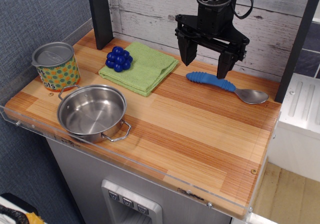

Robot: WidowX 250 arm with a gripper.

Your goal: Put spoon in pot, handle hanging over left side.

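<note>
I can see that the spoon looks longer than the shallow pot (92,111) is wide, so I expect its blue handle (210,80) to stay resting over the pot's rim when I lower the spoon in.
The spoon (227,87) lies flat on the wooden table at the back right. Its ribbed blue handle (210,81) points left and its silver bowl (252,96) points right. The black gripper (205,64) hangs just above the handle with its two fingers spread wide, one towards each end, holding nothing. The shiny steel pot (92,112) stands empty at the front left of the table, with one wire loop handle at its back left and one at its front right.
A tin can (55,66) with an orange-and-green dotted label stands behind the pot. A folded green cloth (145,66) with a blue bumpy ball (118,59) on it lies at the back middle. A dark post (100,14) stands at the back left. The table's right edge lies close to the spoon.
</note>
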